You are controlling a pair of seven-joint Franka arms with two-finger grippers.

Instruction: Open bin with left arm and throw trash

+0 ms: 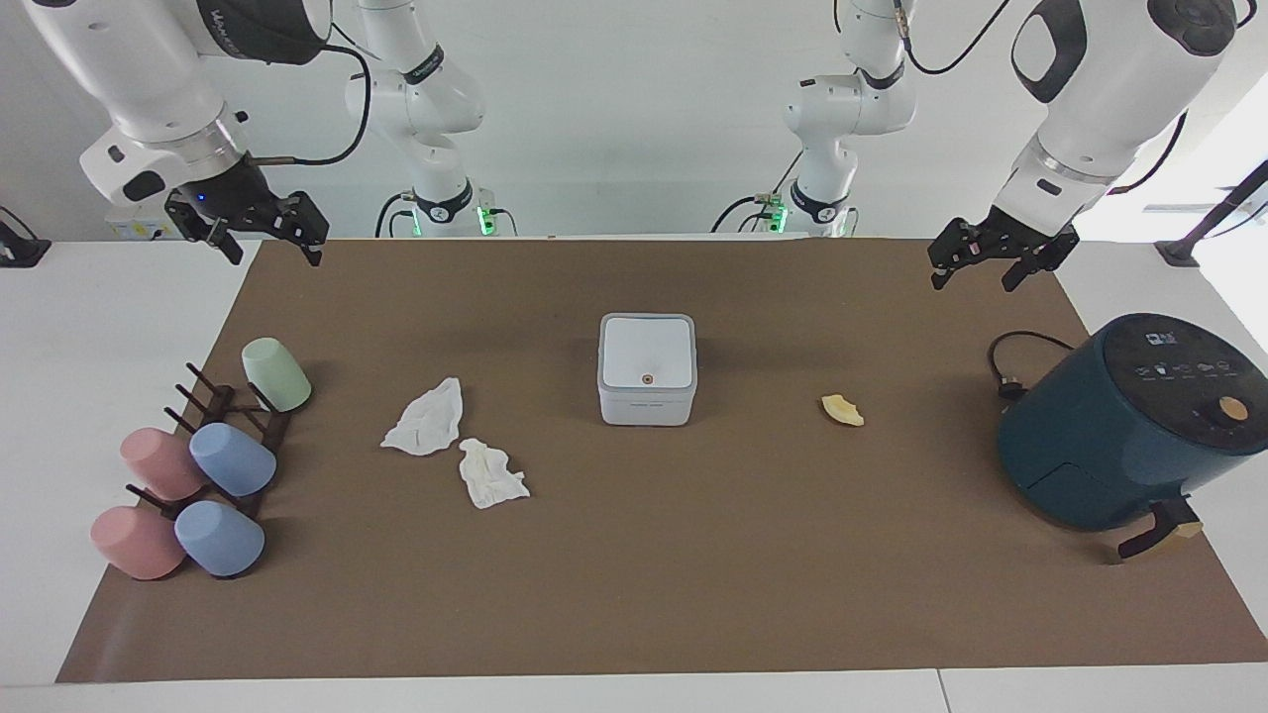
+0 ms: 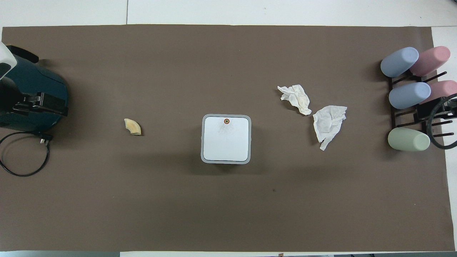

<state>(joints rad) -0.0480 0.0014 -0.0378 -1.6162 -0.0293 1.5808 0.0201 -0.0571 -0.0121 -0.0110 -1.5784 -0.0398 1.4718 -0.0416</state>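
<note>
The crumpled tissue nearer the robots point(image 2: 329, 123) opens out into a long loose tail point(image 2: 325, 144), so it will hang over the white bin's rim when I lower it in.
The white bin point(image 1: 647, 368) stands mid-table with its lid shut; it also shows in the overhead view point(image 2: 226, 139). Two crumpled white tissues lie beside it toward the right arm's end: one point(image 1: 428, 418) point(image 2: 329, 123) nearer the robots, the other point(image 1: 490, 475) point(image 2: 295, 98) farther. A pale yellow food scrap point(image 1: 842, 409) point(image 2: 132, 127) lies toward the left arm's end. My left gripper point(image 1: 974, 280) hangs open and empty above the mat's edge, near the air fryer. My right gripper point(image 1: 274, 253) hangs open and empty above the mat's corner at the right arm's end.
A dark teal air fryer point(image 1: 1129, 426) with its black cable point(image 1: 1010, 361) stands at the left arm's end. A dark rack point(image 1: 223, 421) with several pastel cups point(image 1: 233, 460) stands at the right arm's end. A brown mat point(image 1: 644, 574) covers the table.
</note>
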